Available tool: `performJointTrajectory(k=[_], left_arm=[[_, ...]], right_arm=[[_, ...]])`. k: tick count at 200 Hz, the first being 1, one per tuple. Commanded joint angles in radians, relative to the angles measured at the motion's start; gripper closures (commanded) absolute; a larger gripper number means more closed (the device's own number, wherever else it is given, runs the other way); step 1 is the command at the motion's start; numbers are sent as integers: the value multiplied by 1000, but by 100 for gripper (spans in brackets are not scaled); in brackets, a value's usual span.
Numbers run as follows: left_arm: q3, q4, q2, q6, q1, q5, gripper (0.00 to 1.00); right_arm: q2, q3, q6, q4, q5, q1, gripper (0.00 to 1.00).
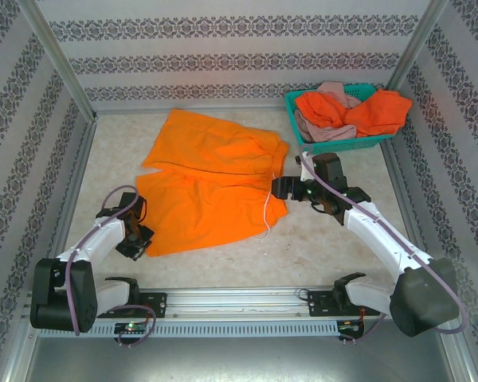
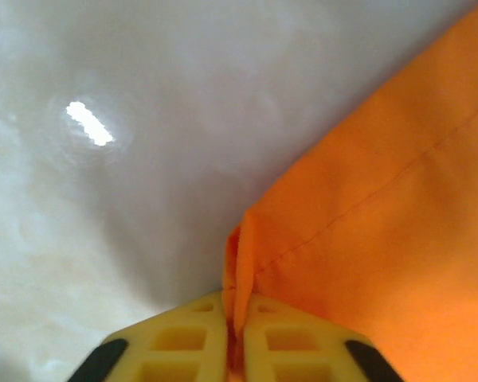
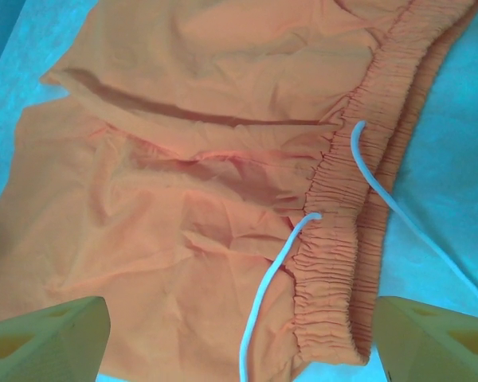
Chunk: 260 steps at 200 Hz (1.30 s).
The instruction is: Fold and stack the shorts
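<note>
The robot's left gripper is on the near leg's hem (image 1: 153, 247) and the waistband's near corner (image 1: 280, 212) is loose, so next the right gripper pinches that corner before both grippers fold the leg over.
A bright orange pair of shorts (image 1: 211, 183) lies spread flat in the middle of the table, waistband to the right. My left gripper (image 1: 135, 243) sits at the lower left corner of the near leg. In the left wrist view, my left gripper (image 2: 237, 310) is shut on a pinched fold of the orange hem (image 2: 243, 255). My right gripper (image 1: 280, 188) hovers open at the waistband (image 3: 342, 239), with the white drawstring (image 3: 271, 286) lying between its fingers. A red-orange pair (image 1: 382, 111) and a dusty pink pair (image 1: 328, 134) are bunched in the basket.
The teal plastic basket (image 1: 338, 146) stands at the back right corner, cloth spilling over its right rim. Patterned walls close in the table on three sides. Bare tabletop (image 1: 334, 247) lies in front of the shorts.
</note>
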Motion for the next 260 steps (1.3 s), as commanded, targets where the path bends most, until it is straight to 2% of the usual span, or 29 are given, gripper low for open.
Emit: performJointTrajectory(k=[1,10,33,63,82,97,140,189,225,260], left_arm=[[51,14,-49,63,8,-16,96],[72,3,-74,79,8,-21,100],[115,-11,-137,112,8,-21,100],[148,-18,-181,140,8,-15,100],[162,-21,-194,157,8,-17,100],[163,-9,-202,165,8,-10,100],[159,19,-199,194,7,-19,100],[128,61,-189,196,8,-10,100],[112,76,-179,193,8,-12,100],[124,75,-174,196,9,-32,100]], right_arm=[[0,14,-187,-58,-39,19,15],[-3,28,-295,-93,-10,45,15],[11,51,-561,-173,140,144,13],[94,88,-876,-296,301,203,13],[166,86,-1044,-314,443,224,20],[207,68,-1135,-275,480,229,24],[262,1,-1274,-83,457,237,31],[347,-13,-1346,-31,444,252,38],[385,-21,-1385,-37,465,253,50],[424,-35,-1390,6,499,253,70]])
